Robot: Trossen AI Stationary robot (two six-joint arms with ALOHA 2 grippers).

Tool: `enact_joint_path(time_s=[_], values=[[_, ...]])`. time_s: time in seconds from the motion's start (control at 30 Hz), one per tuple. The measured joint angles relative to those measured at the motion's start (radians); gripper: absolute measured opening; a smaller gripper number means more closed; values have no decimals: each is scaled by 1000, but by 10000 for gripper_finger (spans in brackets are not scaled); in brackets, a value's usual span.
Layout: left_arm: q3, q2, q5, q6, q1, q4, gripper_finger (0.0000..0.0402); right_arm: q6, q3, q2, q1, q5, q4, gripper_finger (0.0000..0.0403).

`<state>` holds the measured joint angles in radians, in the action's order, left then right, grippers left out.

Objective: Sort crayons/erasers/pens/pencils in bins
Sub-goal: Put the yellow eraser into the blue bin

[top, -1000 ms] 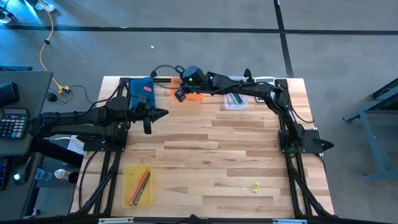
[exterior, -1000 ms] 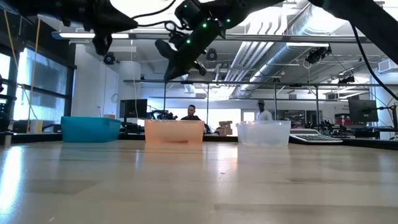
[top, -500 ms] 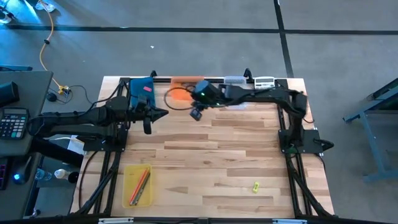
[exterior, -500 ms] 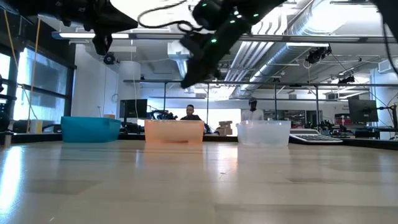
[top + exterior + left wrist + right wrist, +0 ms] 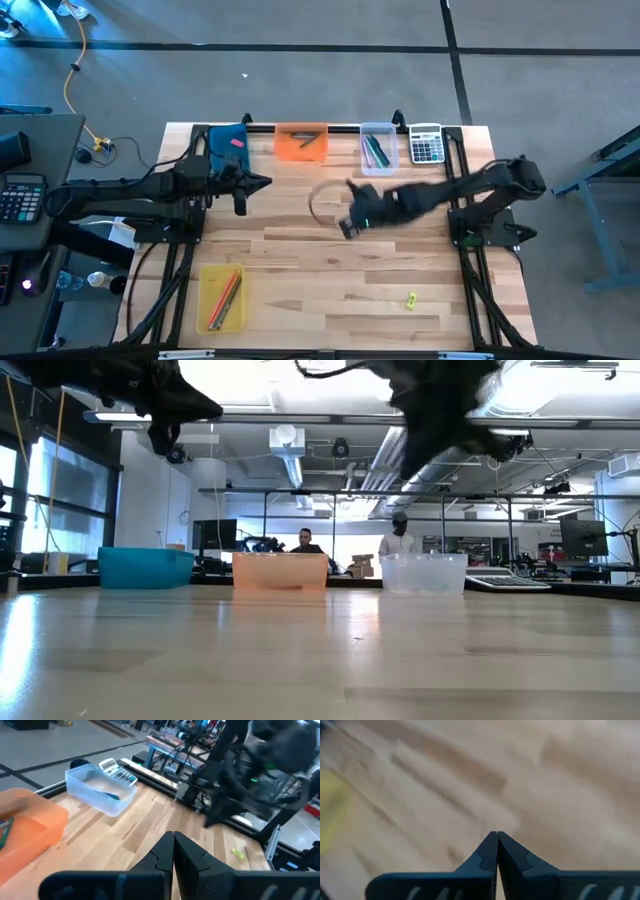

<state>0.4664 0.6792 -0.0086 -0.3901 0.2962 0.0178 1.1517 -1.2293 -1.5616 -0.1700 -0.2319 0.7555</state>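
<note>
The yellow-green piece lies by itself on open wood, so my empty right gripper should go on toward the piece before its fingers open above it.
Four bins show in the high view. The blue bin holds a pink eraser. The orange bin has a dark stick in it. Green and teal pens lie in the clear bin, and orange and red pencils in the yellow bin. My right gripper is shut and empty, above mid-table. My left gripper is shut and empty, raised beside the blue bin. A small yellow-green piece lies on the wood near the front right.
A grey calculator sits at the far edge, right of the clear bin. Bare wood lies between the far bins and the yellow bin. The low view shows the blue bin, orange bin and clear bin in a row, with people in the room behind.
My right gripper has swung away from above the orange bin, toward the table's near edge and to the right, and now is over mid-table. Its fingers look shut throughout. My left arm has kept still.
</note>
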Motion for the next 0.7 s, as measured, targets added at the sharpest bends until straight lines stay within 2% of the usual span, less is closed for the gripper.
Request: enact_joint_path(time_s=[0.2,0.4,0.53,0.6,0.7], values=[[0,26,0,0,0,1,0,490,-7,0,-209,8,131,0],[0,38,-3,0,0,1,0,904,-7,-4,-363,81,203,0],[0,38,-3,0,0,1,0,1092,-6,-14,-439,169,248,0],[0,38,-3,0,0,1,0,1121,-5,-34,-461,269,268,0],[0,38,-3,0,0,1,0,1151,-5,-76,-481,355,261,0]])
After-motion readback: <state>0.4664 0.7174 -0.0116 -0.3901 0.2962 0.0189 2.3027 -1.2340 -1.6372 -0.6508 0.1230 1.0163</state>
